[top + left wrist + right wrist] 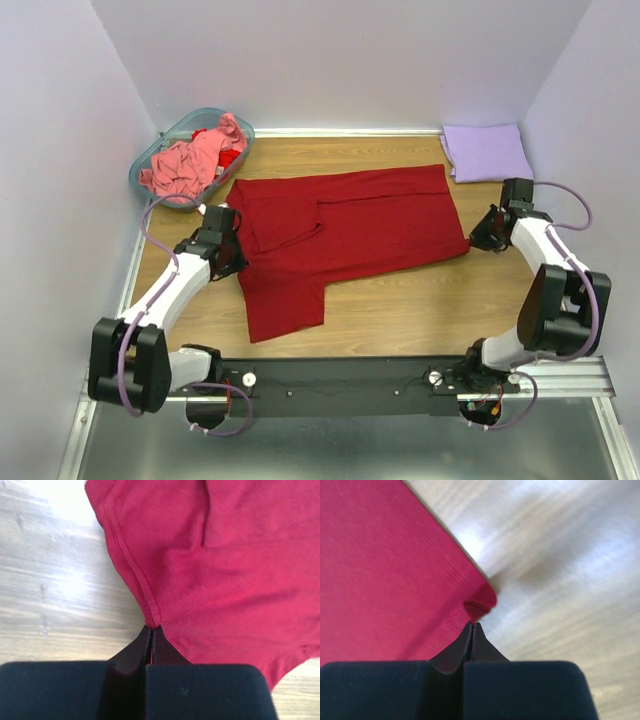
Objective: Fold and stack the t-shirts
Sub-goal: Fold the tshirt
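Observation:
Both ends of the dark red t-shirt's near side (385,268) are pinched in my grippers, so my left gripper keeps folding that side outward until it lies on the body (385,225).
A dark red t-shirt (350,225) lies spread on the wooden table, one sleeve folded over its body and its near-left part reaching toward the arms. At the shirt's left edge my left gripper (238,262) is shut, pinching the hem (152,617) between its tips. My right gripper (471,243) is shut at the shirt's near-right corner (481,600), which puckers up at the tips. A lavender t-shirt (487,150) lies folded at the back right. A salmon-pink t-shirt (190,162) is crumpled in the basket.
The translucent teal basket (170,133) stands at the back left corner, with a bit of brighter red cloth (230,158) in it too. Lilac walls close the table in on three sides. Bare wood (400,300) shows in front of the shirt.

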Robot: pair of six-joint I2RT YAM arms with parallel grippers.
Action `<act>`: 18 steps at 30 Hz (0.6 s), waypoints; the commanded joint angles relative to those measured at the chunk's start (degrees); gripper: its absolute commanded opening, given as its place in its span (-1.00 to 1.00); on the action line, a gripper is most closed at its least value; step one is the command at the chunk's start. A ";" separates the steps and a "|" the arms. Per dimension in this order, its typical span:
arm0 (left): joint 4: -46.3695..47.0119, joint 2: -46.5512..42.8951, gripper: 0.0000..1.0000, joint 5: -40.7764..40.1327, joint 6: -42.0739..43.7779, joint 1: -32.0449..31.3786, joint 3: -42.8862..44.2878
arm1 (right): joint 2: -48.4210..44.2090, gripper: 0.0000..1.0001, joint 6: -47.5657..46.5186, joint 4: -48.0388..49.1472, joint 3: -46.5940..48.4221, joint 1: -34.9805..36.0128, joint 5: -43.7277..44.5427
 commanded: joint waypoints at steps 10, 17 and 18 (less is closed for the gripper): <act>2.83 11.70 -1.00 2.23 5.86 3.38 10.31 | 13.04 -0.99 -0.41 4.62 11.94 -0.21 -7.04; 3.36 15.75 -1.00 0.92 6.39 4.78 13.83 | 18.23 -0.99 -0.58 4.79 17.56 0.85 -9.24; 3.62 16.28 -1.00 0.91 6.48 4.96 13.92 | 18.84 -0.99 -0.58 4.79 18.00 1.02 -9.42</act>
